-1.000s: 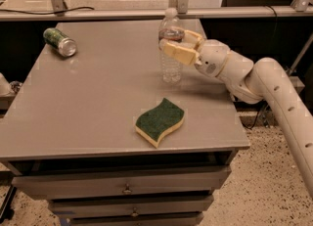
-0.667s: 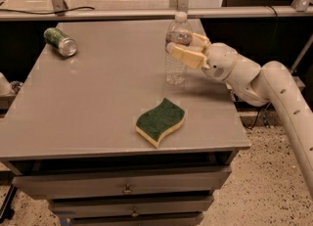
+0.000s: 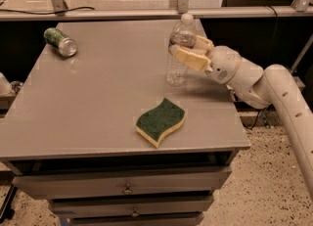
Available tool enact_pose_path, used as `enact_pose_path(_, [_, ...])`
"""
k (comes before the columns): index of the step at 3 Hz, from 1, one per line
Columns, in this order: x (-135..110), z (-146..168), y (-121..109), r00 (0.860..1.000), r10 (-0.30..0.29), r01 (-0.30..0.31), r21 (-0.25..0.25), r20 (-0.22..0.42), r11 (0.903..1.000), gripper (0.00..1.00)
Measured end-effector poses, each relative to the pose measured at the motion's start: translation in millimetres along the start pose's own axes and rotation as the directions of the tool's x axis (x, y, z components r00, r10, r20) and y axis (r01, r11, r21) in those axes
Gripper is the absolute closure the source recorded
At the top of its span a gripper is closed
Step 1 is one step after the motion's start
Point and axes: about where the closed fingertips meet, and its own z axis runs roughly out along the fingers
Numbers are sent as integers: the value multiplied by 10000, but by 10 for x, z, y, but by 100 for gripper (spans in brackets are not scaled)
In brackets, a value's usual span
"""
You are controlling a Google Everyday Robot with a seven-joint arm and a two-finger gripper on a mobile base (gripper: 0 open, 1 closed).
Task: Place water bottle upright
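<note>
The water bottle leans with its cap (image 3: 187, 17) toward my arm. My gripper should gently move the cap back over the bottle's base, then open and back away.
The water bottle (image 3: 177, 68) is a small clear ribbed bottle with a white cap and a white-and-red label band. It stands nearly upright on the grey table (image 3: 98, 98), right of centre toward the back. My gripper (image 3: 184, 45) reaches in from the right and is shut on the bottle at its label band. One cream finger (image 3: 190, 58) crosses the front of the bottle and the other (image 3: 203, 42) lies behind it. The bottle's base looks down on the tabletop.
A green metal can (image 3: 60, 41) lies on its side at the table's back left. A green-and-yellow sponge (image 3: 160, 121) lies in front of the bottle near the front edge. The table's right edge is close under my arm (image 3: 274, 88). A rail runs behind the table.
The gripper has carried the bottle a little right, down and toward the front, then held about still. The bottle leans a little to the right in the grip.
</note>
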Motion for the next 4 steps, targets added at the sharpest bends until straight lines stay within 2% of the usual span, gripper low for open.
enact_pose_path(2, [-13, 4, -1, 10000, 1, -1, 0, -1, 10000, 36])
enact_pose_path(3, [-21, 27, -15, 10000, -44, 44, -134, -49, 9999, 36])
enact_pose_path(4, [-50, 34, -32, 9999, -111, 109, -225, -82, 9997, 60])
